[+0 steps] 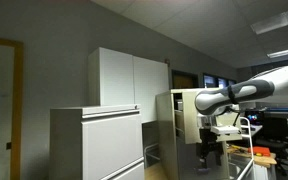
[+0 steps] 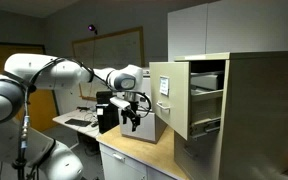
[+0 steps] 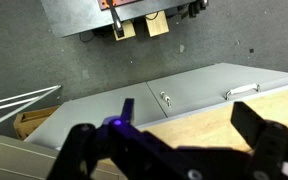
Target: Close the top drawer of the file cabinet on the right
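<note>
The top drawer's front [image 1: 190, 119] juts out past the drawers [image 1: 198, 160] below, so the top drawer will slide straight back, flush with them, when I push it.
The beige file cabinet [image 2: 254, 110] stands at the right, and it also shows in an exterior view [image 1: 170, 120]. Its top drawer [image 2: 168, 100] is pulled out, with a white label card on its front and the inside showing. My gripper [image 2: 134, 118] hangs just in front of the drawer front, a small gap away, above a wooden top. It also shows in an exterior view [image 1: 210, 150]. In the wrist view my gripper [image 3: 187, 108] is open and empty, pointing down at the wooden top; the drawer's front shows at the lower left edge of that view.
A wooden desk top [image 2: 134, 152] lies under the gripper, with a pale drawer unit and handle [image 3: 242, 90] below its edge. A light-grey lateral cabinet [image 1: 96, 145] and a white cupboard [image 1: 129, 78] stand beside the file cabinet. Monitors [image 2: 89, 100] sit behind the arm.
</note>
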Controlling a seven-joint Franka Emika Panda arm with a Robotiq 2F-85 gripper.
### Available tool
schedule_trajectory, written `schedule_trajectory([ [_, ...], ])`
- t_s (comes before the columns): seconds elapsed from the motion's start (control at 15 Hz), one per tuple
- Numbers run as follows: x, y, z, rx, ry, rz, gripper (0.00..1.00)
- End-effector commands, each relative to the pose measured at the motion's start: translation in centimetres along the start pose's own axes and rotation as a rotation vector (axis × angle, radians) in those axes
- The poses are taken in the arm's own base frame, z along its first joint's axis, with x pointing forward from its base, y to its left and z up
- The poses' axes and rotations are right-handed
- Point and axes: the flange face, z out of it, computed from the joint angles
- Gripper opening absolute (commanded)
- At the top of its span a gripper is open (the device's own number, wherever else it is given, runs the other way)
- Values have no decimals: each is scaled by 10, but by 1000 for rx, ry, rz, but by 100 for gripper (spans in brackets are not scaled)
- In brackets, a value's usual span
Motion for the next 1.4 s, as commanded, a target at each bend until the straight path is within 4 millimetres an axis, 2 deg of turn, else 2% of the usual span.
schedule_trajectory([
  [0.0,0,0,-1,0,1,0,100],
  [0.67,2,3,-2,-15,10,69,100],
  [0.73,2,3,-5,-25,26,90,90],
  [0.8,1,3,-8,-31,40,108,74],
  [1.33,-17,-4,-50,-110,304,408,13],
])
